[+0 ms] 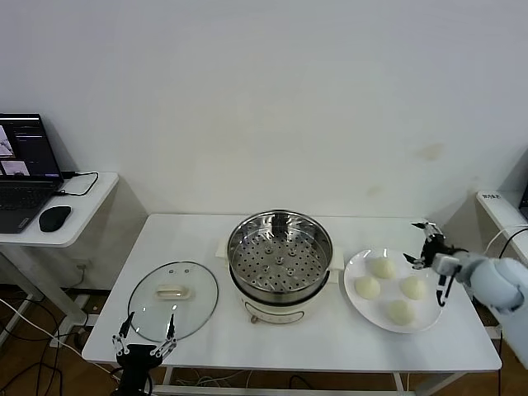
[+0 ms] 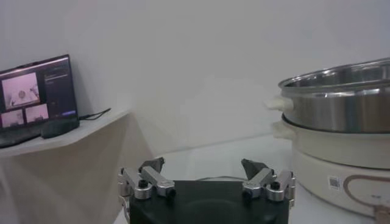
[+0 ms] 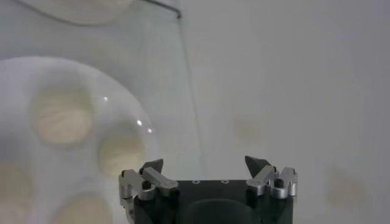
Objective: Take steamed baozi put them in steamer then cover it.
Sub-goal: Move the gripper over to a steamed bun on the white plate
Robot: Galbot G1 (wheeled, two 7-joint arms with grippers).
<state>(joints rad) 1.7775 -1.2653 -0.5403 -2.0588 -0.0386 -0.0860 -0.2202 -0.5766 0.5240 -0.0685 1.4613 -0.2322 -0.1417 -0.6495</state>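
Clear gaps lie all around the back baozi, so that baozi will come away from the white plate by itself when I lift it, and its neighbors will stay in place.
Several cream-white baozi lie on a flat white plate to the right of the steamer, whose perforated tray holds nothing. The glass cover lies flat on the table left of the steamer, handle up. My right gripper hovers open over the plate's right edge, beside the buns and touching none. In the right wrist view, that gripper has nothing in its jaws, and the baozi sit off to one side. My left gripper hangs open at the table's front edge, just before the cover; in its own view, the left gripper is empty, with the steamer beyond.
The white table stands against a white wall. A side desk at the far left carries a laptop and a mouse. Another white surface juts in at the far right, close behind my right arm.
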